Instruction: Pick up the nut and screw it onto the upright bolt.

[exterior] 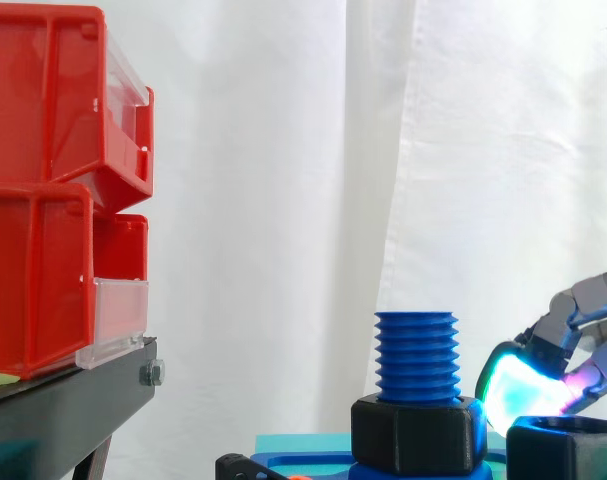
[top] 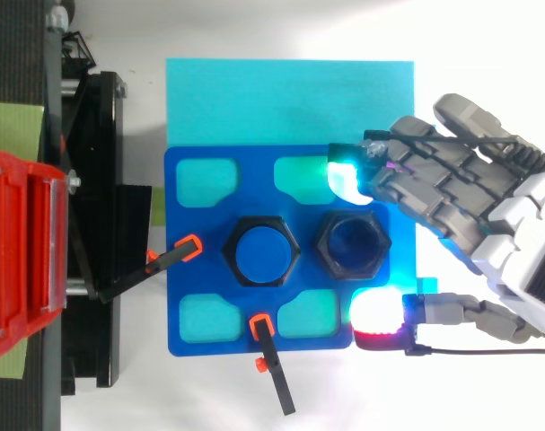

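Observation:
Ridged threads reach all the way up to the bolt's top (exterior: 416,320), so the loose nut (exterior: 567,449) will catch there and stay sitting high when the robot turns it.
A blue threaded bolt (exterior: 416,355) stands upright in the blue plate (top: 191,296), with a black hex nut (exterior: 418,435) seated at its base. A loose black nut (top: 348,244) lies on the plate just right of the bolt. My hand (top: 514,233) reaches in from the right and is open, straddling the loose nut. The cyan-glowing fingertips (top: 348,180) hover beyond the nut's far edge, and the red-glowing thumb pad (top: 377,314) sits off its near edge. Neither touches the nut. In the side view the fingertips (exterior: 518,385) glow just right of the bolt, above the loose nut (exterior: 565,450).
Red bins (exterior: 43,180) sit stacked on a black stand (exterior: 63,400) to the left. Two orange-and-black clamps (top: 178,251) (top: 268,346) pin the plate at its left and front edges. A cyan sheet (top: 290,99) lies under the plate.

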